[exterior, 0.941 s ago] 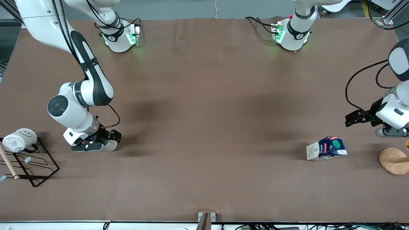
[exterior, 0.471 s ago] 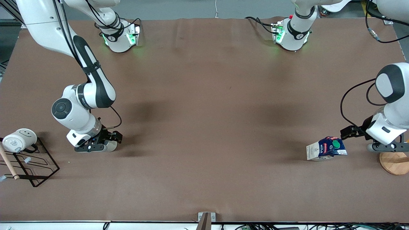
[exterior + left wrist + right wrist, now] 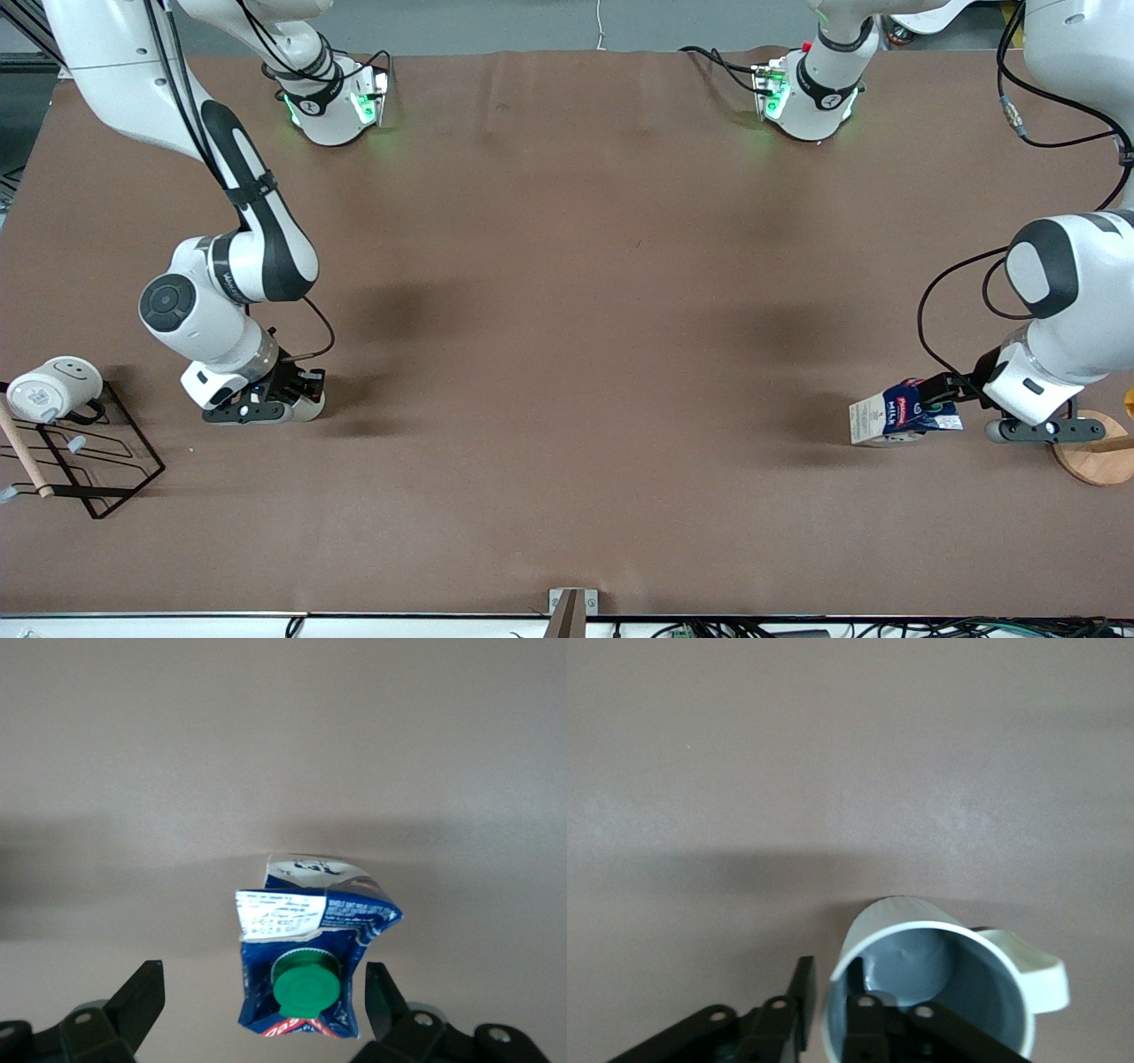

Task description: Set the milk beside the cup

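The cup is a long way from the milk, so my right gripper should put the cup midway before my left gripper brings the milk next to it.
The milk, a crumpled blue and white carton with a green cap, sits on the table near the left arm's end. In the left wrist view the milk lies between my left gripper's open fingers, closer to one finger, with no contact visible. That left gripper is low at the carton's top. My right gripper is down at the table near the right arm's end, shut on the wall of the grey-beige cup. One finger is inside the cup and one is outside, at my right gripper.
A white smiley mug sits at a black wire rack with a wooden stick at the right arm's end. A round wooden base lies beside the left gripper. The brown table spans between cup and milk.
My left arm has come down toward the milk, and its open fingers now flank the carton's top. My right gripper has barely shifted with the cup.
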Motion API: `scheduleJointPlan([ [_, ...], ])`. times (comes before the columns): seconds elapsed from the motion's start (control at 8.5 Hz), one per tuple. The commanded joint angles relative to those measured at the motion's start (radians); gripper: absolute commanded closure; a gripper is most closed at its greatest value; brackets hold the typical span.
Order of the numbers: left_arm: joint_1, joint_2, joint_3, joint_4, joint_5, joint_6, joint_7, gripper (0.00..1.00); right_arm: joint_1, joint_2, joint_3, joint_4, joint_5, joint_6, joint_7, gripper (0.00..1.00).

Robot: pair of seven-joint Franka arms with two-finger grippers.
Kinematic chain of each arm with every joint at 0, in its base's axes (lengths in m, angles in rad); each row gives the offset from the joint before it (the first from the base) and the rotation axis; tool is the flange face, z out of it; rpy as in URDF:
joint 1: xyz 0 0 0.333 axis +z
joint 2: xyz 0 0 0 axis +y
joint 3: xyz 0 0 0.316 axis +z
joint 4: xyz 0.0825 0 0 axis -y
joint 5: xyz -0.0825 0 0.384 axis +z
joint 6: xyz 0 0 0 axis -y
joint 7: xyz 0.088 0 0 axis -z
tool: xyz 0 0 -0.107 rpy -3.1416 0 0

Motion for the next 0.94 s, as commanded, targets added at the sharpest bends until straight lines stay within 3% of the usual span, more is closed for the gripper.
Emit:
scheduleJointPlan([
  [0.0,0.007,0.029,-0.017,0.011,-0.02,0.038,0.018,0.0,0.005,-0.015,0.005,0.025,0.005,-0.012,0.082,1.0],
  [0.24,0.007,0.045,-0.018,0.011,-0.022,0.056,0.031,0.05,0.078,-0.067,0.007,0.051,0.005,-0.091,0.191,1.0],
  [0.47,0.007,0.052,-0.02,0.013,-0.04,0.061,0.032,0.25,0.238,-0.08,0.005,0.167,-0.003,-0.217,0.457,1.0],
  [0.59,0.007,0.051,-0.02,0.013,-0.042,0.061,0.032,0.36,0.339,-0.058,0.005,0.247,-0.012,-0.239,0.603,1.0],
  [0.82,0.005,0.051,-0.02,0.014,-0.042,0.061,0.032,0.49,0.514,0.079,-0.003,0.386,-0.045,-0.239,0.788,1.0],
])
